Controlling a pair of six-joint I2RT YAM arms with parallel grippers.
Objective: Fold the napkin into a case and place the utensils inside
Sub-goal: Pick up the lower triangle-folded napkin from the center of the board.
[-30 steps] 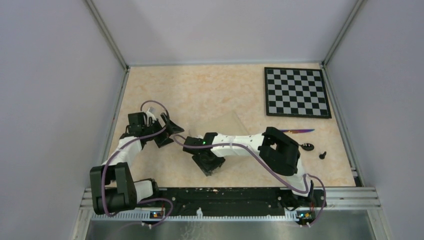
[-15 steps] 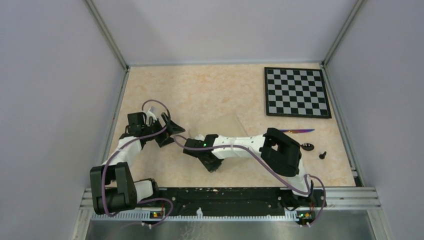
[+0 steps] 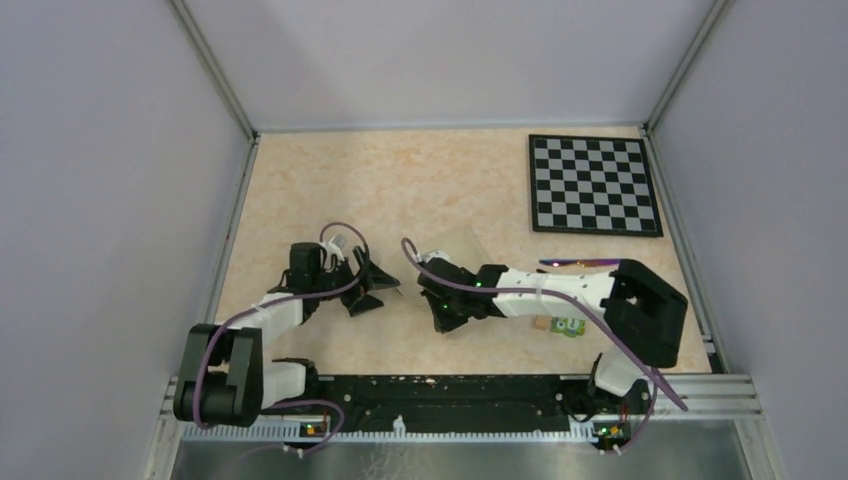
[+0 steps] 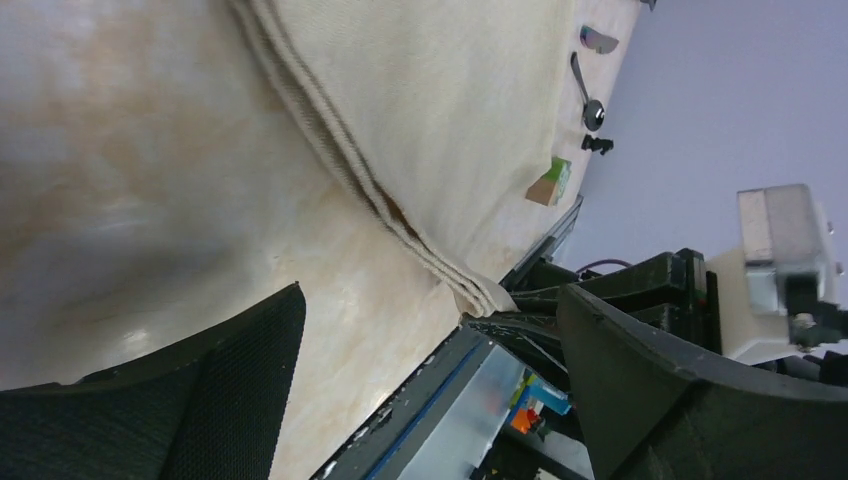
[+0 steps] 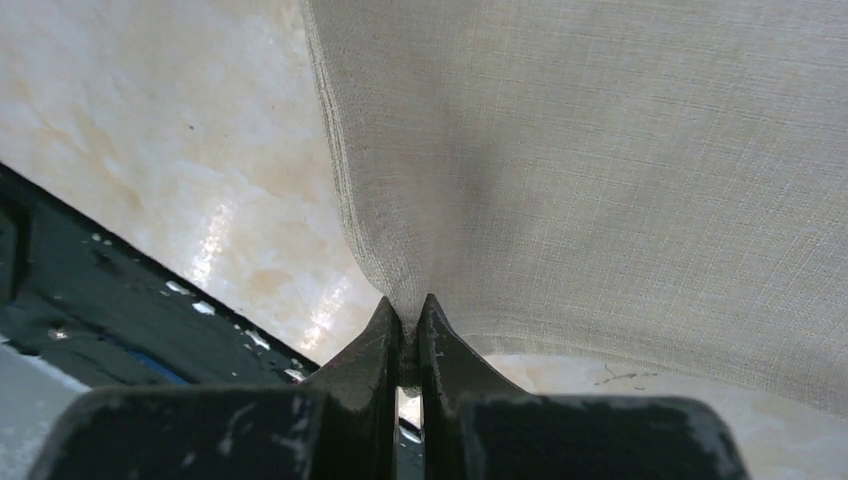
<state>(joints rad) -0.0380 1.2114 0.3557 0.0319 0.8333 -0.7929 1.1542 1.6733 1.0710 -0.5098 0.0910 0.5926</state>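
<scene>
My right gripper is holding just the napkin's near corner (image 4: 472, 292), so next my left gripper grabs the layered edge's loose end (image 4: 252, 15) before both grippers fold the layered edge over.
The beige napkin (image 5: 600, 180) lies folded in layers on the tan tabletop, and its stacked edge (image 4: 330, 130) shows in the left wrist view. From above it is a pale patch (image 3: 468, 250) by the right wrist. My right gripper (image 5: 410, 322) is shut on the napkin's near corner, and from above this gripper (image 3: 441, 316) sits mid-table. My left gripper (image 3: 378, 285) stands wide open just left of the cloth, nothing between its fingers (image 4: 200, 400). Thin dark utensils lie past the napkin: a spoon (image 4: 590, 95) and a purple-tinted piece (image 3: 582, 263).
A black-and-white chessboard (image 3: 594, 184) sits at the back right. A small green block (image 3: 567, 325) rests near the right forearm, and a tiny black knob (image 4: 597, 144) lies by the spoon. The black base rail (image 3: 450, 390) runs along the near edge, close to the napkin's corner.
My right gripper has shut on the napkin's corner and shifted right and back. The right elbow swung right, uncovering the green block. My left gripper has moved right toward the cloth, still open.
</scene>
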